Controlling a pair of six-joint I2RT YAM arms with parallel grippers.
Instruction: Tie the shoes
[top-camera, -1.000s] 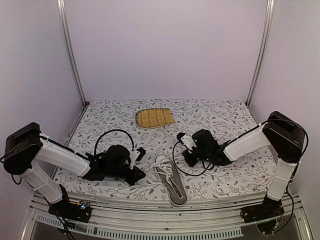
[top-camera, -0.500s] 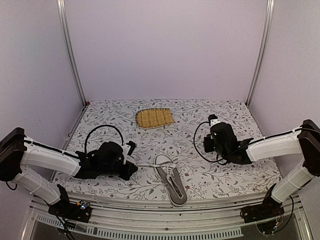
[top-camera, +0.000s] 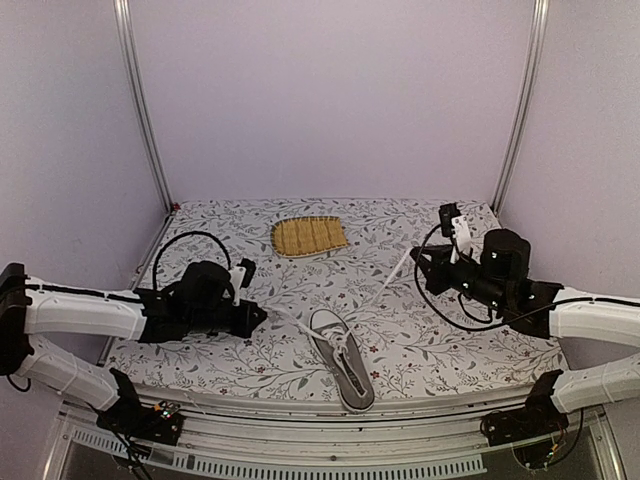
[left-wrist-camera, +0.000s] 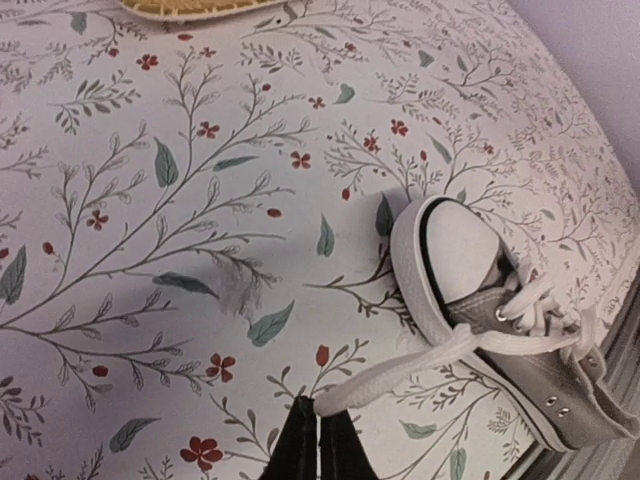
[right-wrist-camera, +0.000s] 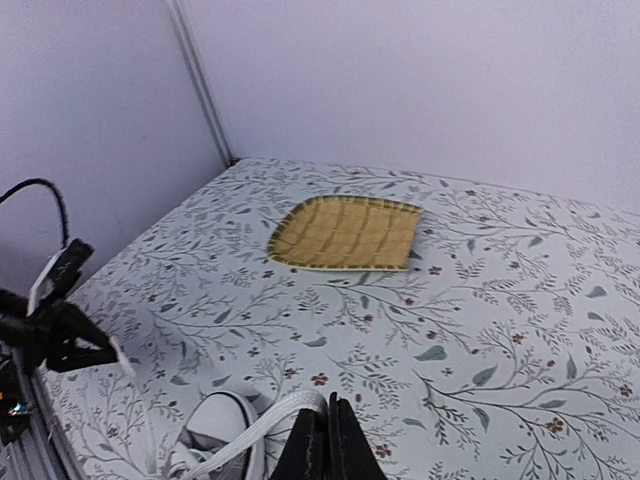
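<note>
Its lace end (top-camera: 273, 309) stays clear of the front edge (top-camera: 291, 401) in my left gripper, so my right gripper should go on across the shoe before it releases its lace there.
The grey sneaker (top-camera: 341, 358) with white sole and toe cap lies near the table's front edge, toe toward the back. It also shows in the left wrist view (left-wrist-camera: 500, 310) and the right wrist view (right-wrist-camera: 215, 430). My left gripper (top-camera: 258, 313) is shut on one white lace end (left-wrist-camera: 400, 372), stretched taut to the left of the shoe. My right gripper (top-camera: 415, 256) is shut on the other lace end (right-wrist-camera: 262, 420), stretched up to the right. The two laces cross over the shoe's eyelets.
A yellow woven bamboo mat (top-camera: 309, 236) lies at the back centre of the floral tablecloth (top-camera: 420, 340), and shows in the right wrist view (right-wrist-camera: 348, 232). Metal frame posts (top-camera: 140, 100) stand at the back corners. The table's front edge runs just below the shoe.
Both grippers have pulled apart with the lace ends: the left moved left, the right moved up and to the right. The laces went taut.
</note>
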